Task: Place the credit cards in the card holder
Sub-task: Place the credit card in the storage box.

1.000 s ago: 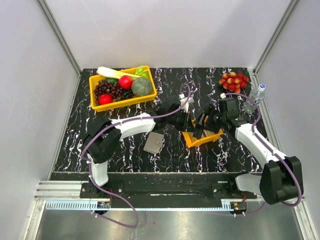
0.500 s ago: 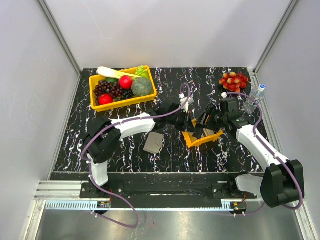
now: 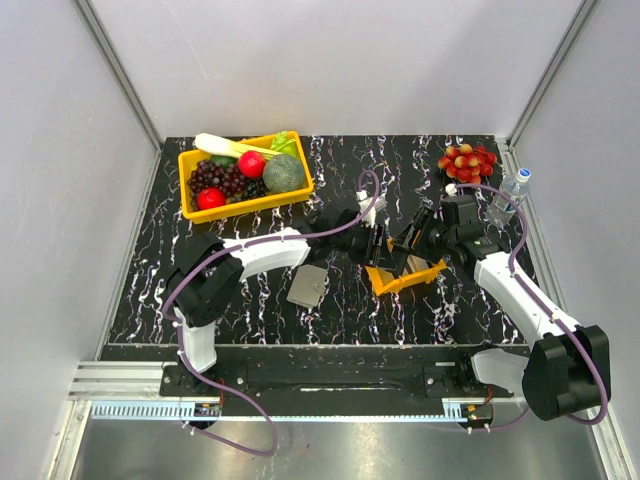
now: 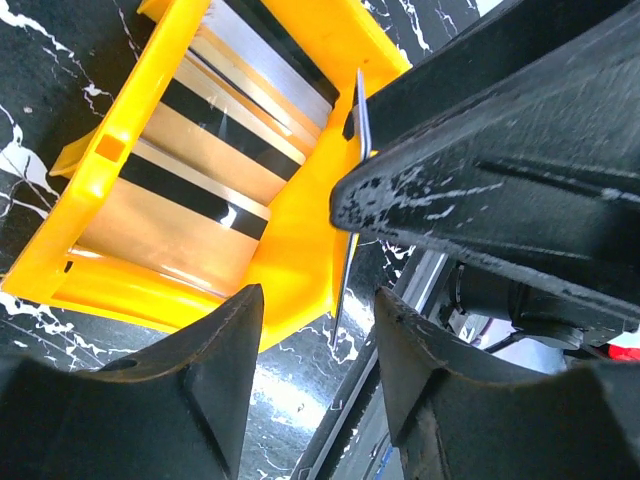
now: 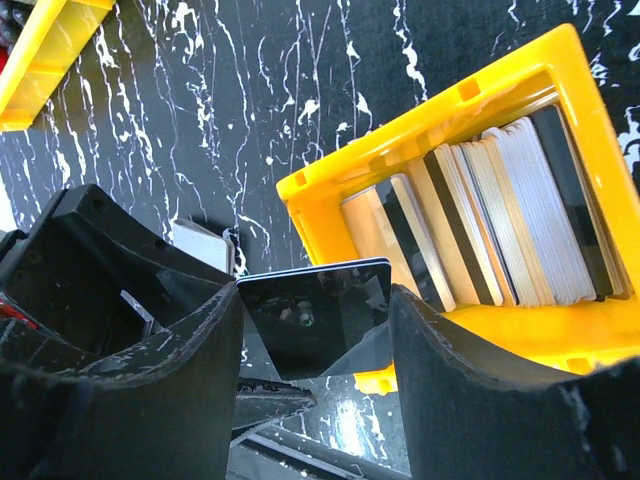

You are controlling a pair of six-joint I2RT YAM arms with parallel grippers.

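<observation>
The dark credit card's two edges (image 5: 318, 312) are between my right gripper's fingers outside the tray, so my left gripper should take the card's loose end (image 4: 338, 322) and lower it in.
A small orange tray (image 3: 430, 270) mid-table holds several credit cards (image 5: 500, 220), silvery, dark and tan, standing on edge; they also show in the left wrist view (image 4: 200, 170). One dark credit card (image 5: 315, 310) spans between my right gripper's (image 5: 315, 292) fingers just outside the tray, and that gripper is shut on its two edges. From my left wrist this card (image 4: 343, 265) shows edge-on, in the gap of my left gripper (image 4: 315, 300), which is open and touches nothing. The grey card holder (image 3: 307, 287) lies flat left of the tray.
A large yellow bin (image 3: 250, 205) of fruit and vegetables stands at the back left. A bunch of red grapes (image 3: 467, 160) and a water bottle (image 3: 510, 190) are at the back right. Both grippers crowd the tray's left side.
My left gripper has opened and let go of the dark card. The right gripper has narrowed onto that card and now holds it.
</observation>
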